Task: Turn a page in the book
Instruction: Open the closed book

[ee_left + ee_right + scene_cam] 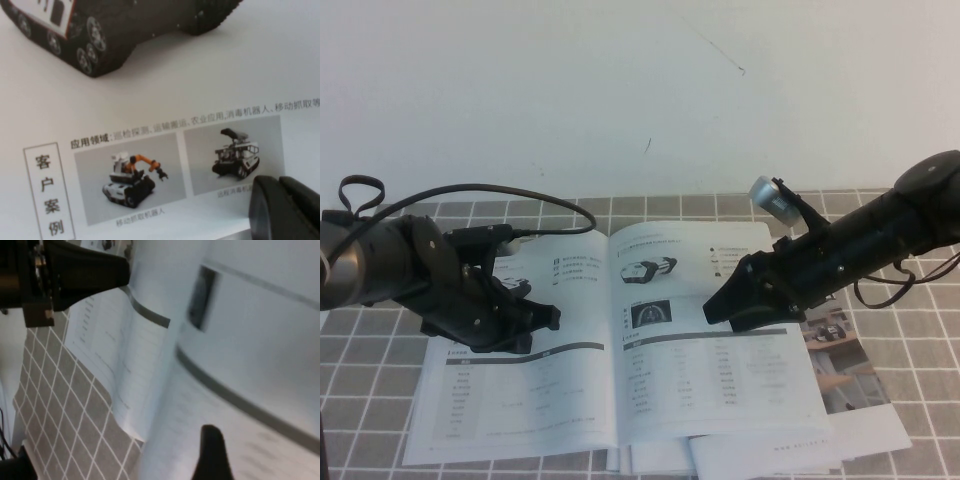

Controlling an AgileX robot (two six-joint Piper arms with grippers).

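Note:
The page (720, 385) curves down into the book's middle fold (612, 330), so the page will bow up and swing around that fold when I lift it.
The book (570, 390) lies open and flat on the checked cloth, its white pages printed with small vehicle photos and tables under dark grey bars. My left gripper (542, 319) rests on the left-hand sheet near its upper part. Its two black fingers (280, 210) sit pressed together on the paper beside a small tracked-vehicle photo. My right gripper (718, 306) hovers low over the right-hand page (720, 370), which lies flat, and it is open and holds nothing. Only one of its dark fingers (212, 452) shows in the right wrist view, just above the printed sheet.
A brochure (840, 350) with a colour photo sticks out from under the book's right side. More loose white sheets (800, 450) lie under the front edge. A grey-and-white checked cloth (920, 330) covers the table, with a white wall behind it.

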